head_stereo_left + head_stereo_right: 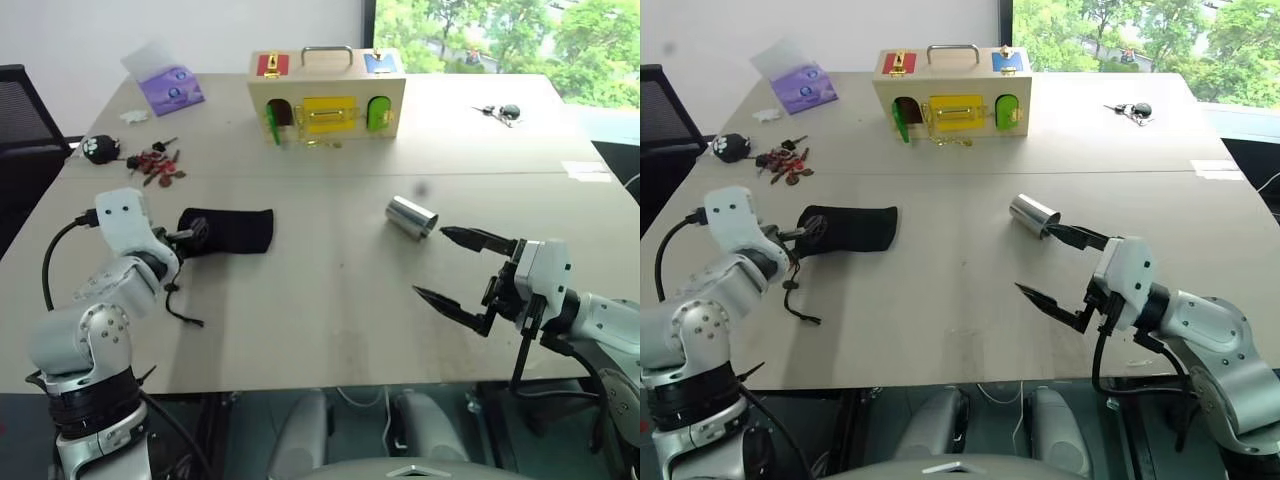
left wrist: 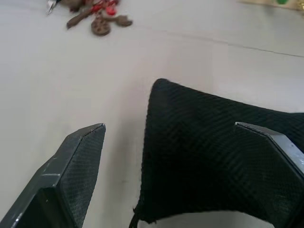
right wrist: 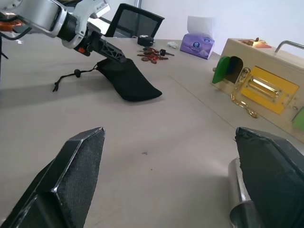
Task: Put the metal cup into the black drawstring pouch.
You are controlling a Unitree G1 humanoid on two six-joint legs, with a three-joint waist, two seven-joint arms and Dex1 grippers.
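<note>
One end of the black drawstring pouch (image 1: 236, 230) has the cord (image 1: 173, 289) trailing from it, so the pouch will open at that end once the robot lifts the pouch's edge.
The metal cup (image 1: 412, 217) lies on its side right of the table's middle, its open end toward the near right. My right gripper (image 1: 428, 262) hovers open just in front of it, the upper fingertip close to the cup's rim (image 3: 237, 204), nothing held. The black drawstring pouch (image 1: 235, 230) lies flat on the left, its cord (image 1: 182, 308) trailing toward the front edge. My left gripper (image 2: 169, 125) is open at the pouch's cord end, and the fabric (image 2: 213, 175) lies between and under its fingers (image 2: 76, 166).
A wooden latch box (image 1: 327, 95) stands at the back centre, a purple tissue pack (image 1: 170, 88) to its left. A plush keychain (image 1: 100, 148) and red keys (image 1: 155, 165) lie beyond the pouch. A car key (image 1: 498, 112) is at the back right. A black chair (image 1: 20, 110) stands off the left edge.
</note>
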